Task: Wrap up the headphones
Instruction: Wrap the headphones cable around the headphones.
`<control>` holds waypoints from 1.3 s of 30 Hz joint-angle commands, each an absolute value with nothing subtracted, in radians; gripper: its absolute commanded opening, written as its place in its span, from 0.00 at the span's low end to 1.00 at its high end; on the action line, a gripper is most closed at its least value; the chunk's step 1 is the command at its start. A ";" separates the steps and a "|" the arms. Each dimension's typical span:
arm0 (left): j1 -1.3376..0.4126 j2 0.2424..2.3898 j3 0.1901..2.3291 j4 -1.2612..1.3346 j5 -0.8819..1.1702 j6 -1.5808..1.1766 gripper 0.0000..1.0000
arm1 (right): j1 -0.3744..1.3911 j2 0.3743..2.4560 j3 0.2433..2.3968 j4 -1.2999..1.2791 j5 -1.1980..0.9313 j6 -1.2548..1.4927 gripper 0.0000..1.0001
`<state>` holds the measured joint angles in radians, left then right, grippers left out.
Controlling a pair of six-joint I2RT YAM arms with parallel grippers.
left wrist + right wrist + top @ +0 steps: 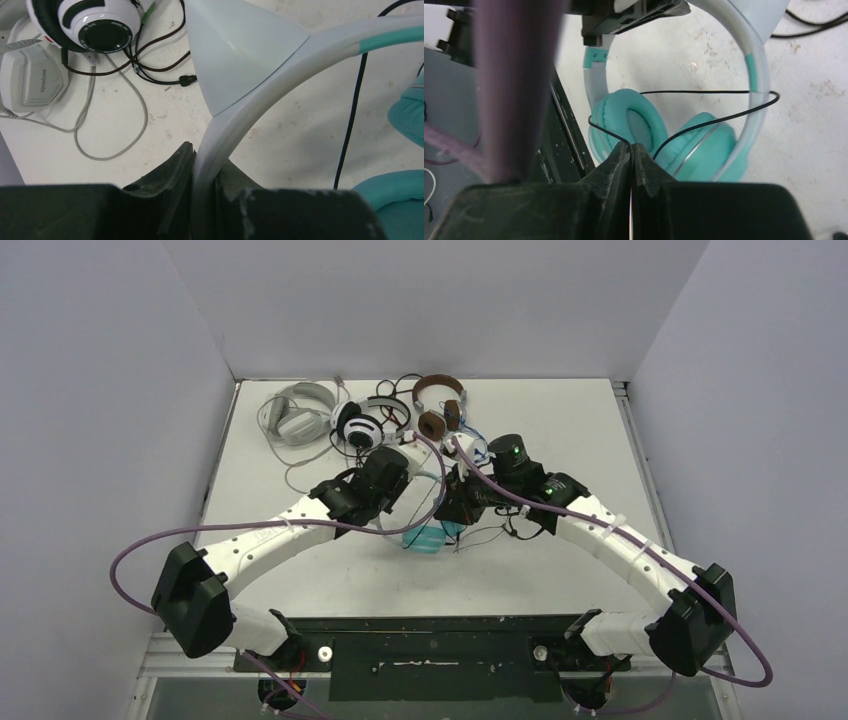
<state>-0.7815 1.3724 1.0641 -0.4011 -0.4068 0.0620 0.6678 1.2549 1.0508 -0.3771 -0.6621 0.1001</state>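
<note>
The black cable's loop (pixel 776 96) is loose around the headphones' white band, so next my left gripper raises the headphones while my right gripper grabs the cable lower down.
Light teal headphones (pixel 428 537) with a white band (pixel 280 70) stand at the table's middle. My left gripper (pixel 204 160) is shut on that white band, at the crown of its curve. The teal ear cups (pixel 659 135) fill the right wrist view, and a thin black cable (pixel 709 92) loops round the band. My right gripper (pixel 632 146) is shut on this black cable just in front of the cups. At the back lie black-and-white headphones (pixel 358 426), pale grey headphones (pixel 297 412) and brown headphones (pixel 440 405).
Loose grey cable (pixel 107 125) and dark cables (pixel 150 70) trail over the table between the back headphones and my left gripper. A purple hose (pixel 509 85) of the arm hangs close to the right wrist camera. Walls close the table on three sides.
</note>
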 commanded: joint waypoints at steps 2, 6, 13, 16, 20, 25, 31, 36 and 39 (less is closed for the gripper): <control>-0.834 1.431 1.145 -0.550 -0.390 0.182 0.00 | 0.621 1.285 1.153 -0.527 -0.565 0.007 0.00; -0.844 1.444 1.149 -0.571 -0.404 0.187 0.00 | 0.593 1.257 1.151 -0.526 -0.479 0.008 0.08; -0.846 1.407 1.167 -0.568 -0.317 0.169 0.00 | 0.554 1.229 1.117 -0.515 -0.413 -0.017 0.03; -0.846 1.390 1.190 -0.583 -0.246 0.156 0.00 | 0.540 1.230 1.094 -0.498 -0.402 -0.015 0.01; -0.846 1.353 1.210 -0.592 -0.150 0.110 0.00 | 0.503 1.216 1.028 -0.420 -0.392 0.000 0.09; -0.834 1.297 1.241 -0.596 -0.053 0.016 0.00 | 0.452 1.170 0.924 -0.277 -0.480 0.060 0.13; -0.818 1.247 1.313 -0.579 0.104 -0.123 0.00 | 0.421 1.087 0.798 -0.041 -0.668 0.120 0.18; -0.817 1.219 1.355 -0.495 0.199 -0.256 0.00 | 0.415 1.022 0.715 0.138 -0.752 0.190 0.26; -0.815 1.235 1.415 -0.508 0.200 -0.331 0.00 | 0.415 1.001 0.676 0.227 -0.780 0.234 0.29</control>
